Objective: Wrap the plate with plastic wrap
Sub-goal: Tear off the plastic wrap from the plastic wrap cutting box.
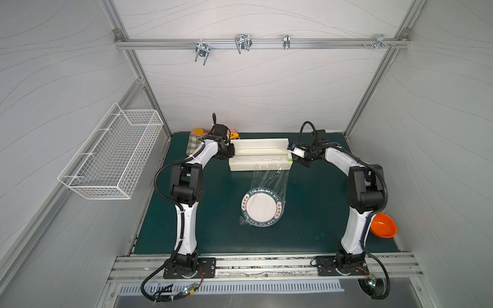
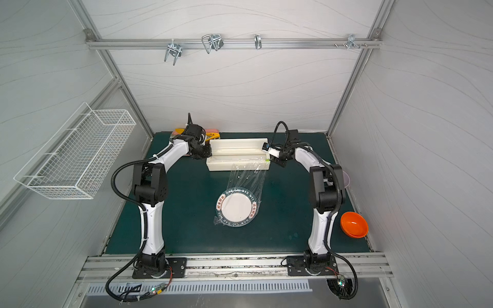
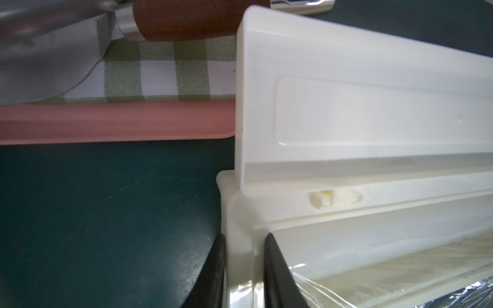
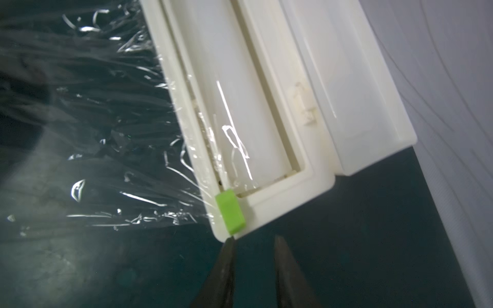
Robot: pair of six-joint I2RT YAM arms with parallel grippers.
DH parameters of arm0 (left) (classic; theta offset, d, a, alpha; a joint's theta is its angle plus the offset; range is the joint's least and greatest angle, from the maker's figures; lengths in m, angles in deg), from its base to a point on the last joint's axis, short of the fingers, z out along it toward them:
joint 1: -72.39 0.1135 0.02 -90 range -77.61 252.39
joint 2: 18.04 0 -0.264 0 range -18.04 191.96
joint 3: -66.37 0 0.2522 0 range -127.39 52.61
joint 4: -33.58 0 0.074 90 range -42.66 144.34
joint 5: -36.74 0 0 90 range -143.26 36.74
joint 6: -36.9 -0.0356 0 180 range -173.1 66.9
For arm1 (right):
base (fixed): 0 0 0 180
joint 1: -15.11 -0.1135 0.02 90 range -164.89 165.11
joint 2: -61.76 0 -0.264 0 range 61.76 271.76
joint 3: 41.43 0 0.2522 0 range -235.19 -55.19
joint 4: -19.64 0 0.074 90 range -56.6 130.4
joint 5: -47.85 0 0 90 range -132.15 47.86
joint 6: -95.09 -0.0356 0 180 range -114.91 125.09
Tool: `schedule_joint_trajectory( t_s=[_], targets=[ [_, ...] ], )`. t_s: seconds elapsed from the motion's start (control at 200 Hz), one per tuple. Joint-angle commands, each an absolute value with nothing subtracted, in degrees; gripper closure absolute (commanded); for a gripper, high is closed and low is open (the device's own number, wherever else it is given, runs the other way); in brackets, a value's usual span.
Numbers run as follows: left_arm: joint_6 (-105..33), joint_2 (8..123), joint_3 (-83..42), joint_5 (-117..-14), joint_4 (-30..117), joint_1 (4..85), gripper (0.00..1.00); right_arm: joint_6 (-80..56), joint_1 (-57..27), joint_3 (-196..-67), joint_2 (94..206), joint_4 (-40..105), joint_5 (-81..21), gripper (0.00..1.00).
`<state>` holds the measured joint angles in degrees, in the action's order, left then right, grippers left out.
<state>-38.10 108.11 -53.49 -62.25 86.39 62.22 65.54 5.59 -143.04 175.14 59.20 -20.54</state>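
Note:
I can see the green slider at the box's end (image 1: 289,160) and the wrap still joined to the box, so next I grab the wrap's side edge (image 1: 253,173) by the box with my left gripper.
The plate (image 1: 262,206) (image 2: 237,206), white with a dark green lettered rim, lies flat mid-mat. Plastic wrap (image 1: 269,177) (image 2: 246,176) (image 4: 106,133) stretches from the white dispenser box (image 1: 260,154) (image 3: 346,120) (image 4: 266,106) down over the plate, crinkled along the plate's near edge. The box lid stands open. My left gripper (image 1: 230,152) (image 3: 244,236) is shut on the box's left end wall. My right gripper (image 1: 294,157) (image 4: 254,238) is open at the box's right end, just off the green slider (image 4: 230,210), with nothing between its fingers.
An orange bowl (image 1: 382,225) (image 2: 354,224) sits by the right arm's base. A checked cloth (image 1: 194,142) (image 3: 160,77), a pink tray (image 3: 114,122) and a wooden-handled metal utensil (image 3: 184,24) crowd the back left corner. A wire basket (image 1: 112,157) hangs on the left wall.

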Motion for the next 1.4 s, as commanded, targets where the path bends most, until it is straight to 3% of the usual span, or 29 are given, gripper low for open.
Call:
schedule_joint_trajectory(
  t_s=[0.0,0.195,0.445,0.69,0.77,0.885,1.11,1.396],
  targets=[
    [-37.0,112.5,-50.9,-56.8,93.5,63.8,1.0,59.7,6.6,-145.3,171.6,60.8,-18.0,0.61],
    [-35.6,112.1,-51.0,-57.7,92.7,63.7,1.0,45.1,4.6,-143.3,166.9,58.5,-14.5,0.56],
    [-32.5,109.3,-49.6,-59.3,90.2,63.8,0.98,20.9,-2.8,-136.5,161.4,62.5,-23.2,0.54],
    [-32.9,101.5,-51.4,-61.3,91.5,63.7,0.46,3.8,-2.9,-128.3,153.1,61.5,-21.8,0.49],
    [-33.2,97.3,-49.7,-62.9,91.7,63.7,0.37,0.4,-2.2,-126.0,152.3,60.3,-20.6,0.49],
    [-34.3,90.5,-43.6,-65.8,92.4,62.7,0.3,-4.4,-1.6,-122.7,152.4,57.4,-17.8,0.49],
    [-32.0,79.9,-24.0,-76.0,81.3,53.6,0.28,-6.0,-0.4,-119.7,153.7,54.2,-16.3,0.49],
    [-30.2,90.8,-24.3,-76.9,68.7,48.5,0.3,-9.1,2.3,-117.4,155.4,49.1,-12.6,0.5]
  ],
)
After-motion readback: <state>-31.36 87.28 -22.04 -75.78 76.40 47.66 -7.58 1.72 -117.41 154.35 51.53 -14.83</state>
